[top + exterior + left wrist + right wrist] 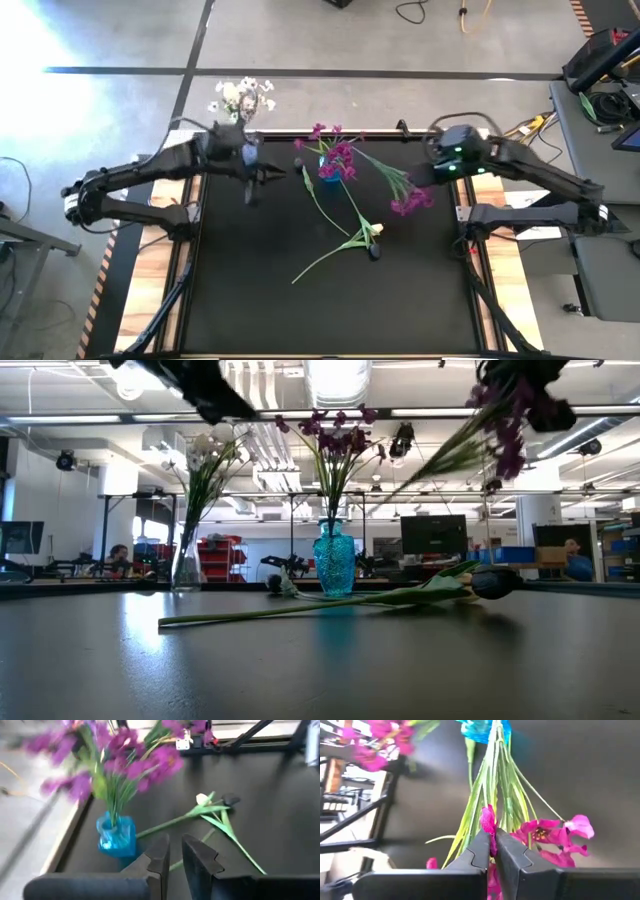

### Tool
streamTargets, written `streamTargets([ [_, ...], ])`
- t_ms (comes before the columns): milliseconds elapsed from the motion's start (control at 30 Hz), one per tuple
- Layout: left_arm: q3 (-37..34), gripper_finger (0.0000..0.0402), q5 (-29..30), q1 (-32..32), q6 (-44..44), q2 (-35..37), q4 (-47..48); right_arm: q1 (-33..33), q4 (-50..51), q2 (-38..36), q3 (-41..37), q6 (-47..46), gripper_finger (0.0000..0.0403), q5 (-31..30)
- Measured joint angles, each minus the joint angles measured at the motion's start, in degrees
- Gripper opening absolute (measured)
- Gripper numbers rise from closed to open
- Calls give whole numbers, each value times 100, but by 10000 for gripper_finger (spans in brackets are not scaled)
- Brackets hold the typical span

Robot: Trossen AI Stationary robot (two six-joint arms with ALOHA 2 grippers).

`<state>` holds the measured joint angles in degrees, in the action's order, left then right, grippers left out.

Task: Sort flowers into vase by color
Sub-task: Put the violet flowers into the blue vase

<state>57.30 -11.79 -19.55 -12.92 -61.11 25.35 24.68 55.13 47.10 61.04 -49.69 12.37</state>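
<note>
I should take the stalks (374, 161) with my left gripper and turn the spray upright, since my right gripper is pinching the slanting magenta spray at its blossom end (413, 201).
A blue vase (328, 180) with magenta sprays stands at the table's far middle. A clear vase (186, 565) with white blossoms (242, 97) stands on the table at its far left corner. A cream tulip (372, 231) and a dark tulip (374, 251) lie on their sides mid-table, with their green stems crossing. My right gripper (420, 182) is raised to the right of the blue vase and shut on a magenta spray (410, 200). My left gripper (268, 175) hovers left of the blue vase. Its fingers stand a little apart with nothing between them (175, 845). My right gripper pinches the magenta spray between its two fingers at the blossom end (490, 826), where green stalks meet the flowers. The fingers slant down from the table's right side. The spray is lifted clear, and its stem (370, 163) reaches toward the blue vase.
The black mat (250, 300) has free room on its near half. Wooden strips and metal rails (190, 250) run along both sides of the table. A third loose stem (318, 205) lies left of the tulips.
</note>
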Motion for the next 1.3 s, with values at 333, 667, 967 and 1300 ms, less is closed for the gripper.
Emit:
streamTargets([
  [333, 501, 35, 2622, 2156, 243, -952, -1672, -17, 1458, -82, 1496, 15, 13, 686],
  [667, 3003, 82, 3783, 2511, -99, -2851, -93, -19, 1666, -82, 2022, -36, 13, 1314],
  [967, 5147, 159, 4377, 2507, -1138, -4544, 270, -19, 1692, -91, 2200, 115, 13, 1419],
  [1300, 7787, 169, 4561, 2325, -1556, -6472, 1562, -19, 1690, -120, 2207, 197, 13, 1514],
])
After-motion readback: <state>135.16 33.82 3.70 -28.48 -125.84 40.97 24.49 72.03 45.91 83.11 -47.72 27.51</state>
